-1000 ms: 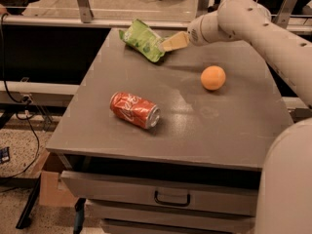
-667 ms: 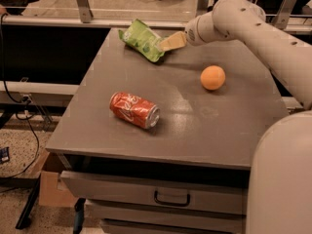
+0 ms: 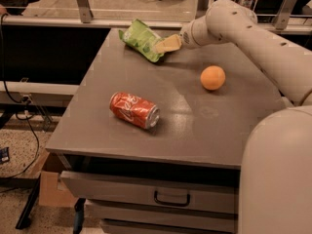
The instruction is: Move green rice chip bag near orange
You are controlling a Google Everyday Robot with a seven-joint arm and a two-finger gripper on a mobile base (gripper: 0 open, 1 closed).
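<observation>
The green rice chip bag point(image 3: 137, 33) will keep its sideways spread when the robot's gripper carries it by its end, because the bag has a plump middle point(image 3: 143, 41).
The green rice chip bag point(image 3: 139, 39) lies crinkled at the far left of the grey table top point(image 3: 185, 116). My gripper point(image 3: 167, 44) reaches in from the right, low over the table, with its beige tip at the bag's right end and overlapping its edge. The orange point(image 3: 213, 77) sits on the table to the right and nearer the front than the bag, about a bag's length from it, below my forearm point(image 3: 229, 26).
A red soda can point(image 3: 134, 110) lies on its side at the table's middle left. A drawer with a handle point(image 3: 171, 198) is under the front edge. My white base point(image 3: 278, 174) fills the lower right. A rail point(image 3: 97, 22) runs behind the table.
My gripper has edged slightly left toward the bag's right end. The bag, the orange and the can have not moved.
</observation>
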